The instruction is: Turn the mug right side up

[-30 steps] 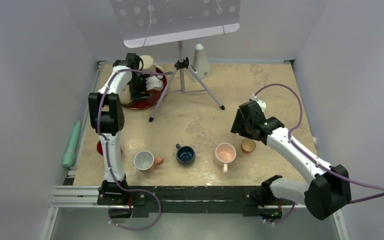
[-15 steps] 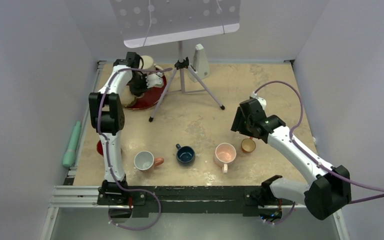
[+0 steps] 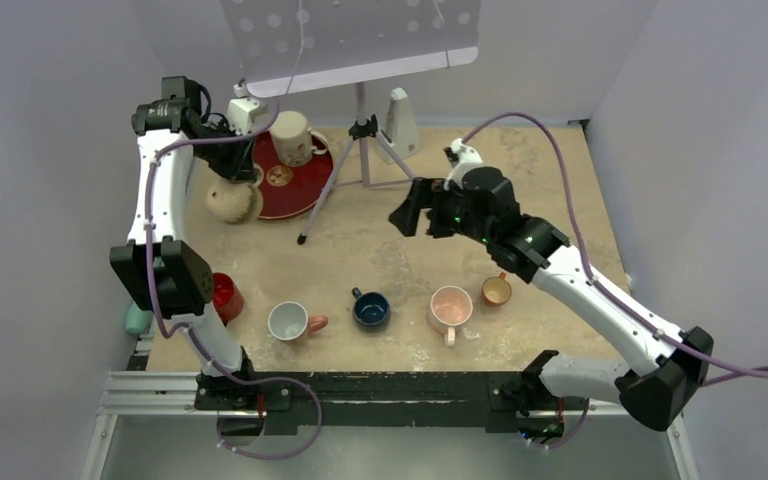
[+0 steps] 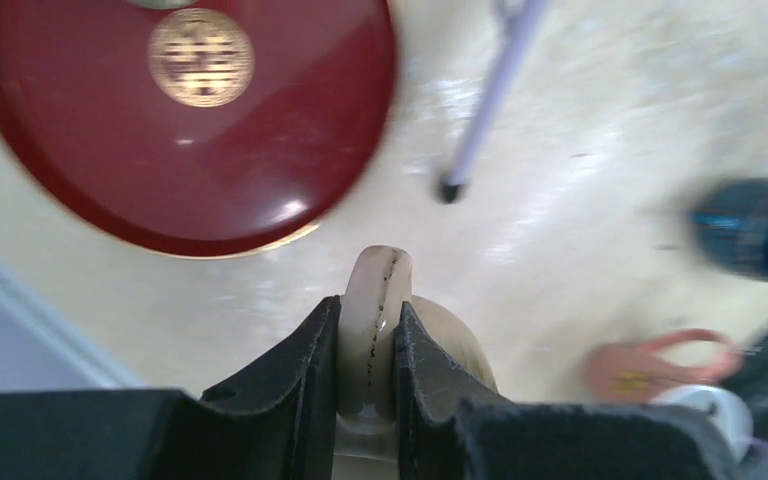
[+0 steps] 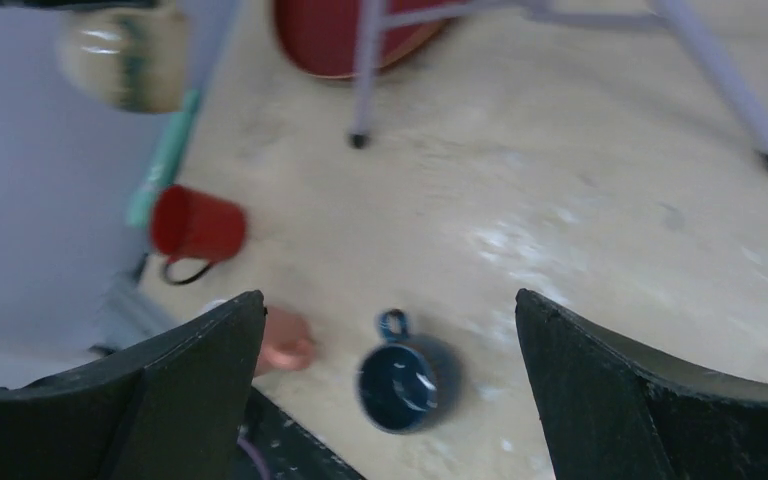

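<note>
The cream mug is held by its handle point(image 4: 373, 300) in my left gripper, and the mug's body hangs below. Next, my right gripper grips the mug's rim point(image 3: 256, 201) and stands the mug upright.
A cream mug point(image 3: 232, 202) hangs in the air just left of the red plate point(image 3: 300, 185). My left gripper point(image 3: 232, 178) is shut on its handle point(image 4: 375, 300), and the fingers point(image 4: 310, 360) press both sides of that loop with the mug's body point(image 4: 455, 345) below them. I cannot tell which way its mouth faces. The right wrist view has the same mug point(image 5: 125, 55) at its top left. My right gripper point(image 3: 405, 215) is open and empty, raised over the middle of the table; its fingers point(image 5: 200, 370) frame a blue mug point(image 5: 405, 380).
A second cream mug point(image 3: 290, 137) sits on the red plate. A music stand's tripod point(image 3: 365, 130) and a white wedge point(image 3: 400, 122) stand at the back. Near the front are a red mug point(image 3: 222, 297), a white mug point(image 3: 288, 322), the blue mug point(image 3: 370, 310), a pink mug point(image 3: 450, 308) and a small orange cup point(image 3: 497, 291).
My left gripper closed on the cream mug's handle on the plate and lifted it as the arm swung up and left. My right arm moved up and left to the table's middle and opened wider.
</note>
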`<state>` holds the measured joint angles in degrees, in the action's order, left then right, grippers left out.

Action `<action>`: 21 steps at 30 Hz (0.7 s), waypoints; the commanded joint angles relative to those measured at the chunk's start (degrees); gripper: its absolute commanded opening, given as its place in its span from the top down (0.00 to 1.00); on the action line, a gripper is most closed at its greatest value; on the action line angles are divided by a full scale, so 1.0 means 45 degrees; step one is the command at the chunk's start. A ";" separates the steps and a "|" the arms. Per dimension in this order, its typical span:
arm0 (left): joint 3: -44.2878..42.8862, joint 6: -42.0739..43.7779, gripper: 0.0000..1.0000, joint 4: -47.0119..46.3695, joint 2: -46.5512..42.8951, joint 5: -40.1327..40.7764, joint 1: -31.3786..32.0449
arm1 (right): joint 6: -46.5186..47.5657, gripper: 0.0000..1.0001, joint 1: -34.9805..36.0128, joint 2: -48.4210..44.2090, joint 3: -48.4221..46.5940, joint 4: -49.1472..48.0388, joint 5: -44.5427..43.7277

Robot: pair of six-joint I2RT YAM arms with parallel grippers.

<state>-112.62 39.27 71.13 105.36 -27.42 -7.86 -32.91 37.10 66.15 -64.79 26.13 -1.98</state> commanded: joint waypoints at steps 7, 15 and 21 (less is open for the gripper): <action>0.0300 -0.5333 1.00 0.1388 -0.3462 -0.6804 0.0242 | -0.2206 0.01 0.2029 0.3278 -0.1447 -0.9657 0.5400; 0.1386 -0.7033 1.00 -0.0247 -0.4913 -0.8628 0.0316 | -0.3601 0.01 0.2610 0.6048 -0.2978 -1.1047 0.7359; 0.2368 -0.7654 1.00 -0.1738 -0.5366 -0.8453 0.0325 | -0.4194 0.02 0.2716 0.6845 -0.3223 -1.1802 0.8483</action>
<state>-102.06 8.91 73.45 85.23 -57.34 -6.35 -48.80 48.95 96.44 -75.59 -19.75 30.02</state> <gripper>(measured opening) 0.249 0.982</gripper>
